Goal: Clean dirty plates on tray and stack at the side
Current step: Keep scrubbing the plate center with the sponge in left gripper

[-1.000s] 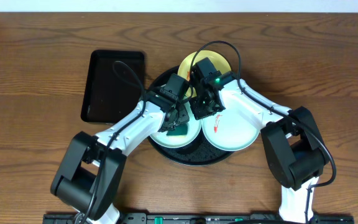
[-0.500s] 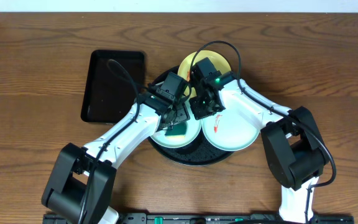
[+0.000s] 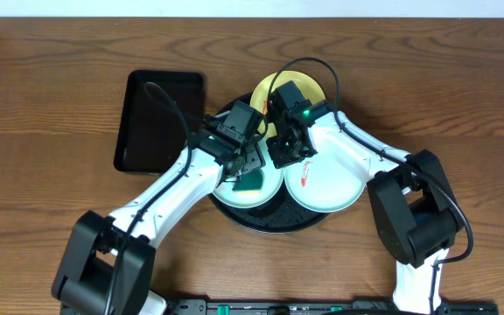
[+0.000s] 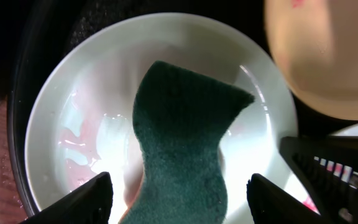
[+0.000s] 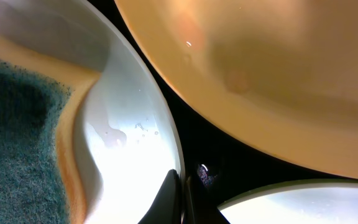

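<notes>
I should take hold of the sponge (image 3: 248, 181) with my left gripper and lift it away before the plate moves, because the green sponge is lying flat on the plate in my right gripper (image 3: 269, 181).
The round black tray (image 3: 274, 220) holds three plates. The left pale plate (image 3: 254, 200) carries pink smears and the green sponge (image 3: 252, 182), which lies flat on it (image 4: 185, 137). My left gripper (image 3: 247, 164) hovers over the sponge (image 4: 179, 186), open, with its jaws wide on either side and not touching it. My right gripper (image 3: 280, 160) is shut on that plate's right rim (image 5: 182, 186). The yellow plate (image 3: 300, 87) sits at the back. The right pale plate (image 3: 331, 188) has a red smear.
A rectangular black tray (image 3: 158, 120) lies on the wooden table left of the round tray. Both arms come close together over the round tray's middle. The yellow plate's edge (image 5: 260, 74) is close above my right fingers.
My left arm's elbow has swung left and its wrist has drawn back slightly. The sponge stays on the left plate. The right arm has not moved.
</notes>
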Action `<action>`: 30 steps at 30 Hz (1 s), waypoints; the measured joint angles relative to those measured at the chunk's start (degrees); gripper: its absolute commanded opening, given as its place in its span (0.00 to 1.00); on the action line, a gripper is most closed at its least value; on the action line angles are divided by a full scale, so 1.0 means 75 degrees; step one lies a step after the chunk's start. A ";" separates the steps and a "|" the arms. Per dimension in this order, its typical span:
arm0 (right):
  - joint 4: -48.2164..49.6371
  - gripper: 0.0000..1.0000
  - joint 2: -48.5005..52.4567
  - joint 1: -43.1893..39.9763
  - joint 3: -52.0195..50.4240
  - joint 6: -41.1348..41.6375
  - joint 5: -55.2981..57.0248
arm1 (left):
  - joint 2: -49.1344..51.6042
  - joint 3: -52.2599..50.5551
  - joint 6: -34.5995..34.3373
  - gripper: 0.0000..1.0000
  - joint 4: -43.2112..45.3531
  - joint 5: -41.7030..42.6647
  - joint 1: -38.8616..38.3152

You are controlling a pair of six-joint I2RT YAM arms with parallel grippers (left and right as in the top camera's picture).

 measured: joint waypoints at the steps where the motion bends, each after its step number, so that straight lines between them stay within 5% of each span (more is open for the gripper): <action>1: 0.0000 0.01 0.0000 0.0000 0.0000 0.0000 -0.0003 | -0.0038 0.0000 0.0000 0.70 0.0003 0.0003 0.0000; 30: -0.0003 0.01 0.0000 0.0000 0.0000 0.0000 0.0000 | 0.0825 0.0000 -0.0187 0.46 0.0207 0.0198 0.0000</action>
